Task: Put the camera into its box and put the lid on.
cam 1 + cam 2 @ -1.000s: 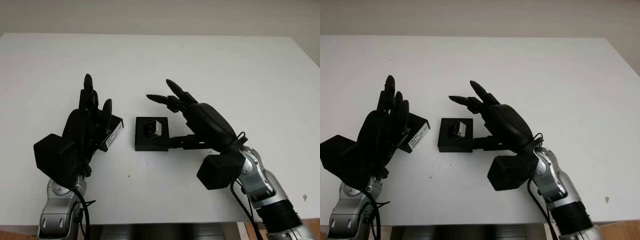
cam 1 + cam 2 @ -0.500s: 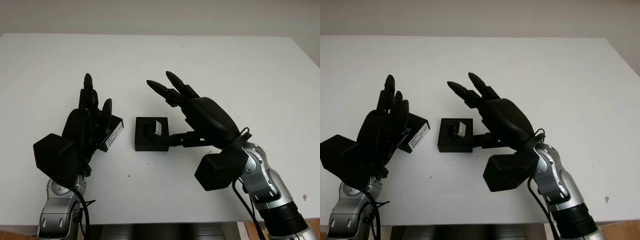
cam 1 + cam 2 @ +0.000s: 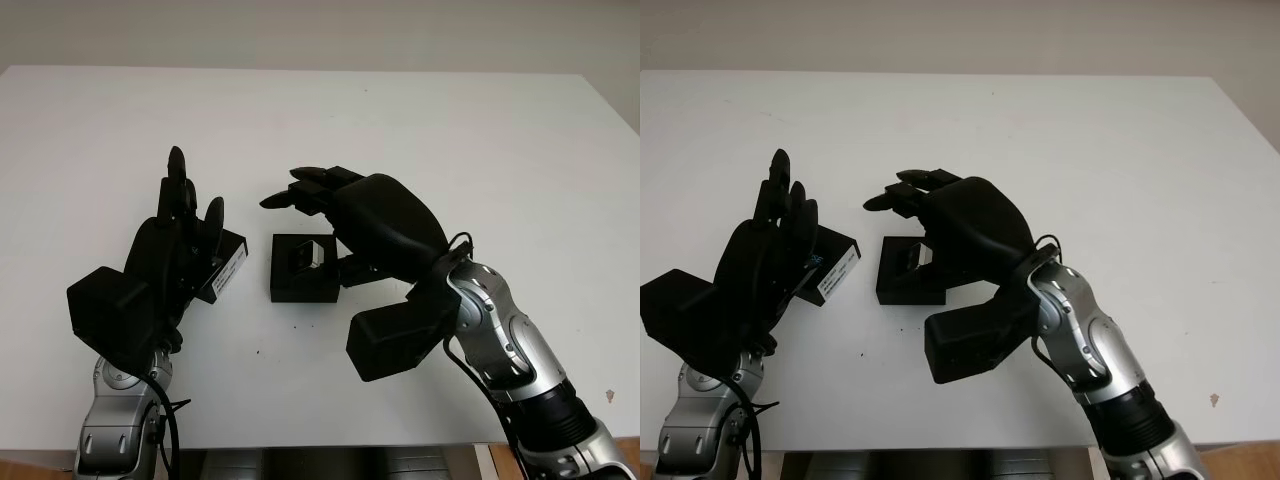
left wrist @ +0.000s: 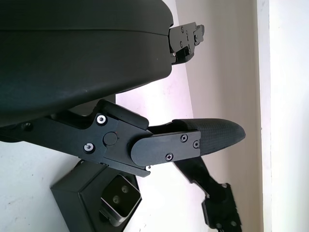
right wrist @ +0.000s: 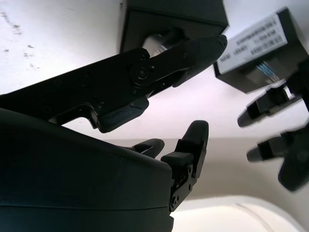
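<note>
I expect the camera (image 3: pixel 306 257) to move freely when I turn it, while the box stays in place, because the slanted silver side (image 3: pixel 317 253) shows above the box's black inside.
A small black box (image 3: pixel 301 284) stands open at the table's middle, with a silver-grey camera (image 3: pixel 309 256) sitting in it. Its black lid (image 3: pixel 229 268), marked by a white label, lies on the table just left of the box. My left hand (image 3: pixel 192 195) is open and stands over the lid's left part, hiding it, fingers pointing away from me. My right hand (image 3: pixel 305 215) is partly open and hovers above the box's far right side, fingers reaching left past its far edge. The right wrist view shows the box (image 5: pixel 174 19), the camera (image 5: pixel 158 41) and the labelled lid (image 5: pixel 258 46).
The white table (image 3: pixel 450 140) stretches wide behind and to the right of both hands. Its near edge runs close below the arms.
My right hand has swung left and turned over the box, its fingers now pointing more squarely left. The left hand, lid, box and camera have stayed put.
</note>
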Action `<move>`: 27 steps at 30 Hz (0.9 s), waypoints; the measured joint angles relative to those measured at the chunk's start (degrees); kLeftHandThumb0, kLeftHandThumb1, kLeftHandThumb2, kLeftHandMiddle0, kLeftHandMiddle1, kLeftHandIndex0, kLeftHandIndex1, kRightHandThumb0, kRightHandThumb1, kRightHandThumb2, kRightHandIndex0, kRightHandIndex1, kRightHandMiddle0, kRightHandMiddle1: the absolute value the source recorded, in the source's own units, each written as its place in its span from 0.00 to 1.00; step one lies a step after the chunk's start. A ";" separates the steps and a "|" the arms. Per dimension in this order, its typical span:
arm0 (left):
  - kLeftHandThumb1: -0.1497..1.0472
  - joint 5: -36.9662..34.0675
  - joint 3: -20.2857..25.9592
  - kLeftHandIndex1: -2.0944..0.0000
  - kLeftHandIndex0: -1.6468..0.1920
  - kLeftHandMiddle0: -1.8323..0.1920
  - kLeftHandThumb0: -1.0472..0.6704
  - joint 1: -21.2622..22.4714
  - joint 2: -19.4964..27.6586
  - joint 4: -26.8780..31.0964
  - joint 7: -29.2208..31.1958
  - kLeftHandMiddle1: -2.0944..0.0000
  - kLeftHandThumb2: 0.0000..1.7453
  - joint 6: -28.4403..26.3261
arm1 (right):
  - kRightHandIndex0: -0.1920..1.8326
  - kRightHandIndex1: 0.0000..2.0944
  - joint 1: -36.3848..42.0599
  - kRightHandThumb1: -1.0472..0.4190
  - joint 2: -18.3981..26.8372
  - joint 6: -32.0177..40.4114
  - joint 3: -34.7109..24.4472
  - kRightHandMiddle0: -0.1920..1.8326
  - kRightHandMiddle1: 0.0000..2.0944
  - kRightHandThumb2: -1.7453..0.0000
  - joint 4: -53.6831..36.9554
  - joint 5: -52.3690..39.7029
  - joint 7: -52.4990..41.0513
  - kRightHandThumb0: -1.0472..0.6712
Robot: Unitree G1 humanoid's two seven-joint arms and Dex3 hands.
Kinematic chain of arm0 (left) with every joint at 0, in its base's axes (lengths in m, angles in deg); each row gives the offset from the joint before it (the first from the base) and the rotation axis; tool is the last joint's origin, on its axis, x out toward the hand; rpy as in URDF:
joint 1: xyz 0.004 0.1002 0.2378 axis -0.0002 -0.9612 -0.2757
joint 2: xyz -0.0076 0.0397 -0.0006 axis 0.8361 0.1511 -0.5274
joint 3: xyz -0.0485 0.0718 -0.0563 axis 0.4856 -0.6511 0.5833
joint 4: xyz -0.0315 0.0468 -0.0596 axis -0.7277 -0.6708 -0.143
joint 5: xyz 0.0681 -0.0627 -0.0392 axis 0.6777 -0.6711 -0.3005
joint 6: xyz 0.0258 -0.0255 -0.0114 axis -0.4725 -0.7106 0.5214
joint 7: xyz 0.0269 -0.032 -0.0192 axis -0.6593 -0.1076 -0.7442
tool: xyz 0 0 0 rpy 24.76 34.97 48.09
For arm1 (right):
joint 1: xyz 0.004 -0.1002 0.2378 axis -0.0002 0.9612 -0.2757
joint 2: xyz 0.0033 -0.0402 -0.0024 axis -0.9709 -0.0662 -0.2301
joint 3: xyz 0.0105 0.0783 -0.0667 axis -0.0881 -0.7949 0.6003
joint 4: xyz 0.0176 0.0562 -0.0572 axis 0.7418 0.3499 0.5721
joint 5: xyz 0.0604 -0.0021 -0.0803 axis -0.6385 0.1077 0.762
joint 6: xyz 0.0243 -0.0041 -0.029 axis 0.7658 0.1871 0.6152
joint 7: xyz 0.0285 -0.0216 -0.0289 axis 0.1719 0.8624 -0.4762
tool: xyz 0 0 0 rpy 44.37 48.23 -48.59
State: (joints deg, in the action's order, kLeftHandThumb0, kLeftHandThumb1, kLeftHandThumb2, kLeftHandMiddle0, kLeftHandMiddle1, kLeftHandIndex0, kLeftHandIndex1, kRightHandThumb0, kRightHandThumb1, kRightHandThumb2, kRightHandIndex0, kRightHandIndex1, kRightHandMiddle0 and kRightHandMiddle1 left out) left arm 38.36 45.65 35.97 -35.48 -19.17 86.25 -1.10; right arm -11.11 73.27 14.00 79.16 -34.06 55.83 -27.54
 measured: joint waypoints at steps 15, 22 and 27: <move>1.00 0.02 -0.32 1.00 1.00 1.00 0.18 -0.16 -0.21 0.00 -0.11 1.00 0.32 -0.02 | 0.27 0.04 -0.35 0.08 1.57 4.91 1.77 0.32 0.23 0.97 -1.28 9.64 -2.98 0.12; 1.00 0.05 -0.38 1.00 1.00 1.00 0.18 -0.40 -0.20 0.00 0.06 1.00 0.33 0.49 | 0.27 0.04 -0.99 0.07 1.44 6.04 2.71 0.31 0.20 0.97 -0.74 10.54 -3.40 0.13; 1.00 0.05 -0.38 1.00 1.00 1.00 0.19 -0.58 -0.20 -0.18 0.09 1.00 0.33 1.00 | 0.27 0.03 -1.83 0.05 1.26 6.44 3.50 0.32 0.20 0.96 1.14 10.68 -3.12 0.13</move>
State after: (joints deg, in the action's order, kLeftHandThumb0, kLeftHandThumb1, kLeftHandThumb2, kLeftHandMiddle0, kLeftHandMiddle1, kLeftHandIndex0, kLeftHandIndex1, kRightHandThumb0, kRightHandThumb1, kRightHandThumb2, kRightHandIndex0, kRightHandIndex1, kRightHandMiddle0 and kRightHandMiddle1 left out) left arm 38.41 45.27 35.39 -35.69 -19.36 86.34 -0.10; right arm -12.94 74.54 20.44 82.65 -32.93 66.51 -30.66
